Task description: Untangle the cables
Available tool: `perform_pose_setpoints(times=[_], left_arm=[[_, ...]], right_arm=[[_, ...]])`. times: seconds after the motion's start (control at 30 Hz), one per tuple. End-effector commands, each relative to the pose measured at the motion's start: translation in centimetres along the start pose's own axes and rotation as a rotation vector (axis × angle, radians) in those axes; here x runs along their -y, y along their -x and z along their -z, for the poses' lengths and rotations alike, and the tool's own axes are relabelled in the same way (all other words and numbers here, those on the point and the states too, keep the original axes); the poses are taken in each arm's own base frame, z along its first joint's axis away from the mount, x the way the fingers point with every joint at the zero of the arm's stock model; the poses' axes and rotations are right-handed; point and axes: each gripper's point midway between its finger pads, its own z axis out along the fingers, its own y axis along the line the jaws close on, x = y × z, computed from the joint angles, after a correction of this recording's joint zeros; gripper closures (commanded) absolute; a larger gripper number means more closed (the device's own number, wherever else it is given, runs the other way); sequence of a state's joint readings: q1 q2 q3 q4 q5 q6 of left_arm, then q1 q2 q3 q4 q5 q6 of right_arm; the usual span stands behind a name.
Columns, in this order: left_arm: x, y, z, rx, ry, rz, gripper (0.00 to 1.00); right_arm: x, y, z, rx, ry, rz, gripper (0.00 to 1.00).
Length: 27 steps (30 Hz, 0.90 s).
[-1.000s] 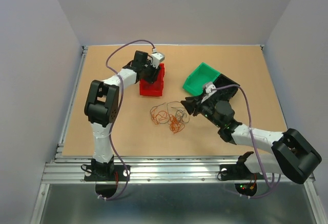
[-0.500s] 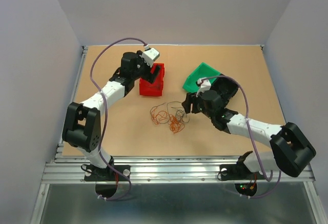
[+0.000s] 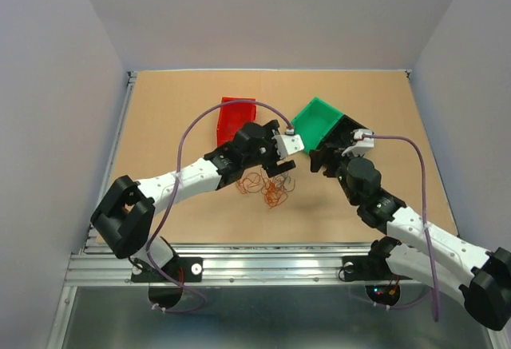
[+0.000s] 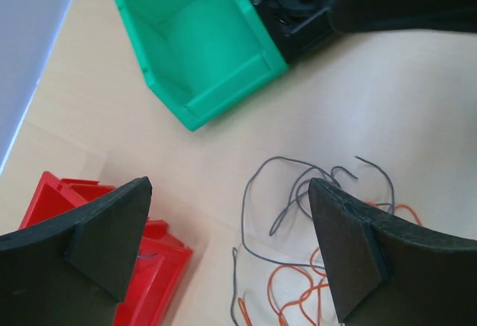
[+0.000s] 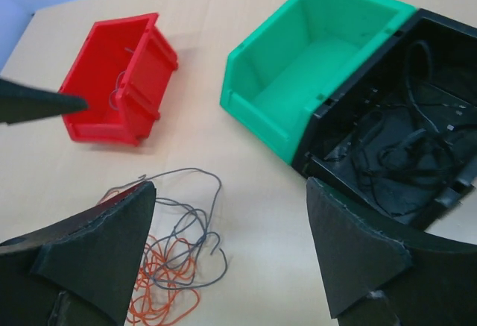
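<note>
Next, I bring my right gripper back and pull one grey wire away while my left gripper lifts them, because the grey wires loop through each other (image 5: 195,225) over the orange wires.
The cables (image 3: 267,187) lie loose on the table as a small tangle of thin orange and grey wires. My left gripper (image 3: 281,162) hovers just above the tangle's far right part, open and holding nothing. In the left wrist view the grey loops (image 4: 298,188) and orange loops (image 4: 298,300) show between the spread fingers of the left gripper (image 4: 229,184). My right gripper (image 3: 327,157) is open to the right of the tangle, beside the black bin. Its wrist view has the cables (image 5: 179,229) at lower left, partly behind the left fingertip of the right gripper (image 5: 231,184).
A red bin (image 3: 235,121) stands behind the tangle with a thin wire (image 5: 119,98) inside. A green bin (image 3: 318,119) sits to its right. Touching it is a black bin (image 5: 395,139) with dark wires in it. Grey walls enclose the table.
My left arm swung from the red bin to above the cables and its jaws opened. My right gripper drew back from the tangle toward the black bin and stayed open.
</note>
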<state>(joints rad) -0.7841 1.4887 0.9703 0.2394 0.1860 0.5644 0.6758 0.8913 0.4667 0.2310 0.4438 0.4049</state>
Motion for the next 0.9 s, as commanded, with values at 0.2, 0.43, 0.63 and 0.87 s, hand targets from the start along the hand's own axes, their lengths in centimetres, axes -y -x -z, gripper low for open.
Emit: perform_pose_setpoints(times=[0.2, 0.43, 0.63, 0.87], left_arm=[[4.1, -3.4, -2.5, -0.215, -0.063, -0.092, 0.02], [5.0, -5.6, -4.0, -0.294, -0.094, -0.079, 0.07], [5.1, -6.4, -4.7, -0.33, -0.097, -0.074, 0.41], [2.0, -2.9, -3.1, -0.204, -0.007, -0.012, 1.0]], right_arm=[[3.6, 1.9, 2.1, 0.127, -0.151, -0.094, 0.1], [4.5, 2.7, 3.2, 0.18, -0.167, -0.128, 0.1], [4.8, 3.0, 3.6, 0.198, -0.171, -0.137, 0.09], [4.5, 2.6, 3.2, 0.177, -0.169, -0.122, 0.09]])
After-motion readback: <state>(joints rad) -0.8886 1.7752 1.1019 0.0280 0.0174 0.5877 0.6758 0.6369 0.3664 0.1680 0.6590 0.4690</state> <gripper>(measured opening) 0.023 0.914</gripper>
